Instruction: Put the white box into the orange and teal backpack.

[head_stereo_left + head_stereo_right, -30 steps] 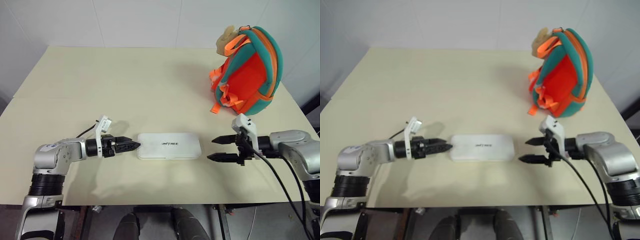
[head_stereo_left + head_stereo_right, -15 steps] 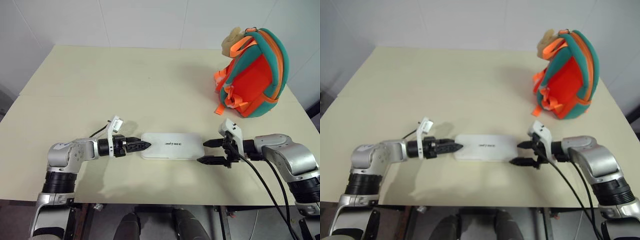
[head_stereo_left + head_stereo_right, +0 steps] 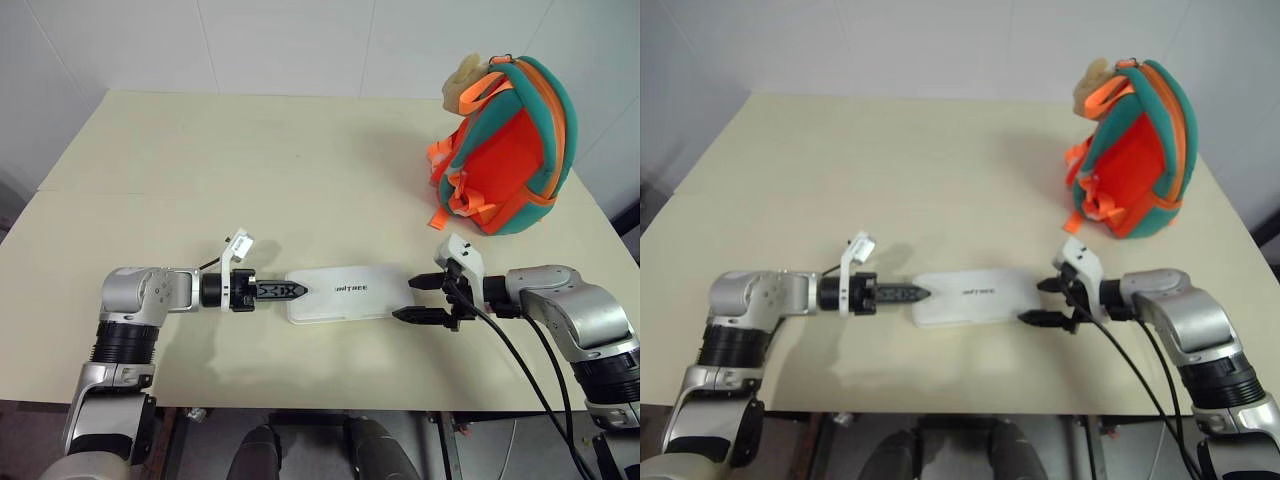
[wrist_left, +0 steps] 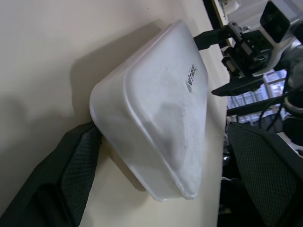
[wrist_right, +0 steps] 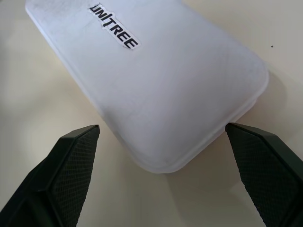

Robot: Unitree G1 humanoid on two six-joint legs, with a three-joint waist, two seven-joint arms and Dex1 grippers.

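The white box's end is too shallow between the open fingers of my left gripper. My right gripper should push the box at its opposite end to slide it in deeper before I lift.
The white box lies flat near the table's front edge, lettering up, slightly askew. My left gripper is at its left end. In the left wrist view its fingers stand wide open on either side of that end of the white box, one pad against a corner. My right gripper is open at the right end, and the right wrist view has the white box lying between its fingertips, one of them touching the box's edge. The orange and teal backpack stands upright at the far right.
A beige plush toy hangs at the backpack's top. The cream table is bare between box and backpack. Its front edge runs just behind both arms. A cable trails from the right wrist.
My left gripper has moved right to the box's left end and rolled on its axis. The box has turned slightly on the table. The camera also shifted; the right gripper has moved toward the box and down.
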